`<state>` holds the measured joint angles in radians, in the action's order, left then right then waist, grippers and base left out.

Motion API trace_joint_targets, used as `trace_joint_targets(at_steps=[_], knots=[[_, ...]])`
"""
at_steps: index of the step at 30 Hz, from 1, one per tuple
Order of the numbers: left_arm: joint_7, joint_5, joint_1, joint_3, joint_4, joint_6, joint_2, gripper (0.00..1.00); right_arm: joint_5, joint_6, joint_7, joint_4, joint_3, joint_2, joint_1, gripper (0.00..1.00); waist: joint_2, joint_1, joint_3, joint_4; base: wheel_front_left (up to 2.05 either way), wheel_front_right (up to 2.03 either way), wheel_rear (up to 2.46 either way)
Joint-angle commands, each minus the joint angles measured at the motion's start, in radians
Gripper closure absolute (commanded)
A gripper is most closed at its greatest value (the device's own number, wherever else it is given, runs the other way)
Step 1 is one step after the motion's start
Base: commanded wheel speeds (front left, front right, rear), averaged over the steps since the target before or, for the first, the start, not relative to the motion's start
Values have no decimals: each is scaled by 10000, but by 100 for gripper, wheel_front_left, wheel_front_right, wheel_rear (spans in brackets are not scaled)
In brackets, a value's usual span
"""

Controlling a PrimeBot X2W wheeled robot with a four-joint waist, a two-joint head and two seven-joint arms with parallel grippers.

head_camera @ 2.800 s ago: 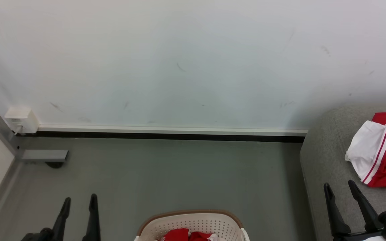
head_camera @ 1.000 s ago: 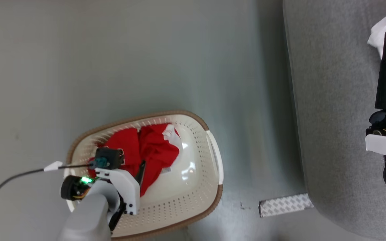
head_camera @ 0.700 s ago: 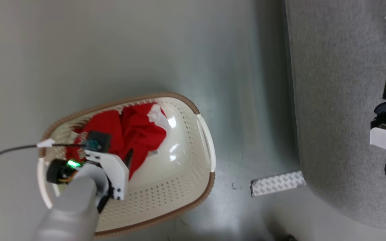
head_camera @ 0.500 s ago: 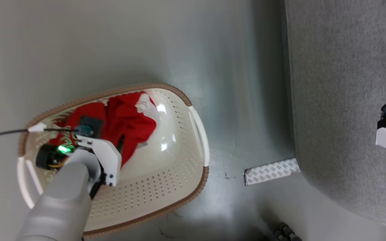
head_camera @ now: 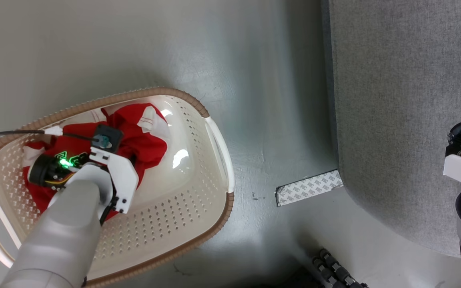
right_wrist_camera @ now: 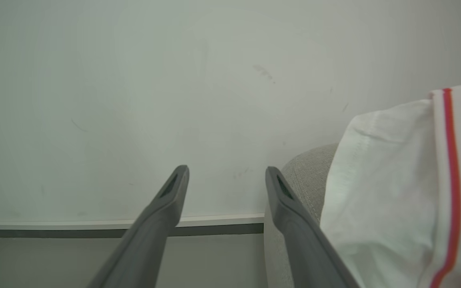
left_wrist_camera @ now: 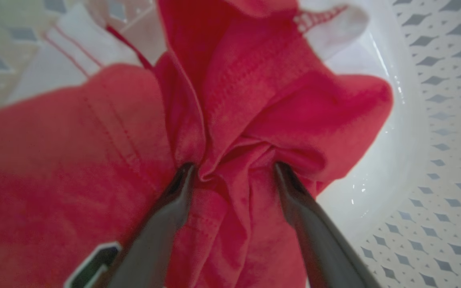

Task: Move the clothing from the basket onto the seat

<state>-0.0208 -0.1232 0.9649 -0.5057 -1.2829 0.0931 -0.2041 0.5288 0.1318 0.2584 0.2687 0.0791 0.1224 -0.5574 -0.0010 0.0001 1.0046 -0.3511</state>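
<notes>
My gripper will lift the red clothing (head_camera: 140,146) as a bunched clump together with the patch, because the white patch (head_camera: 152,121) runs into the red folds.
The red clothing (head_camera: 142,140) lies crumpled in the cream basket (head_camera: 214,216) on the floor at the left. My left arm's wrist (head_camera: 110,176) reaches down into the basket from above. In the left wrist view my left gripper (left_wrist_camera: 232,168) is open, and its fingertips (left_wrist_camera: 182,180) press into the red clothing (left_wrist_camera: 254,100) with a raised fold between them. The grey seat (head_camera: 394,100) takes up the right side. My right gripper (right_wrist_camera: 226,172) is open and empty above the seat's edge (right_wrist_camera: 306,172), beside a white and red garment (right_wrist_camera: 394,192) lying on the seat.
A patterned tape strip (head_camera: 308,187) sticks to the floor at the seat's corner. A dark ribbed part (head_camera: 334,274) shows at the bottom edge. A black cable (head_camera: 10,134) runs left from my left wrist. A white wall and baseboard (right_wrist_camera: 94,222) face the right gripper.
The head camera has tilted down from the wall to the floor and keeps shifting. My left arm has come down into the basket onto the red clothing. Both grippers stay open.
</notes>
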Motion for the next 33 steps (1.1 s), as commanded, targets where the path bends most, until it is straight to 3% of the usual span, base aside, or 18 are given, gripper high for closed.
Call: trace_joint_targets(at_steps=[1, 7, 8, 10, 19, 33], knots=[[198, 71, -59, -50, -56, 33, -88, 0, -120, -22, 67, 20, -47, -64, 44, 0, 0, -1, 15, -14, 0, 0, 0], [1093, 52, -310, -230, -123, 102, -308, 0, -253, -22, 66, -70, 0, -55, 56, 0, 0, -1, 18, -32, 0, 0, 0], [1178, 44, -324, -261, -133, 113, -322, 55, -258, -22, 67, -81, 5, -57, 52, 0, 0, -1, 17, -28, 0, 0, 0], [1121, -99, -292, -253, -131, 186, -307, 100, -275, -22, 66, -107, 3, -59, 31, 0, 0, -1, 20, -19, 0, 0, 0], [92, -329, -222, -306, -69, 253, -130, 100, -424, -22, 67, -391, 3, -32, -216, 0, 0, -1, -584, 152, 0, 0, 0], [-1510, -881, -1343, -561, -41, 370, 988, 100, -450, -22, 66, -1239, 26, 568, 399, 0, 0, -1, -3613, 1036, 0, 0, 0]])
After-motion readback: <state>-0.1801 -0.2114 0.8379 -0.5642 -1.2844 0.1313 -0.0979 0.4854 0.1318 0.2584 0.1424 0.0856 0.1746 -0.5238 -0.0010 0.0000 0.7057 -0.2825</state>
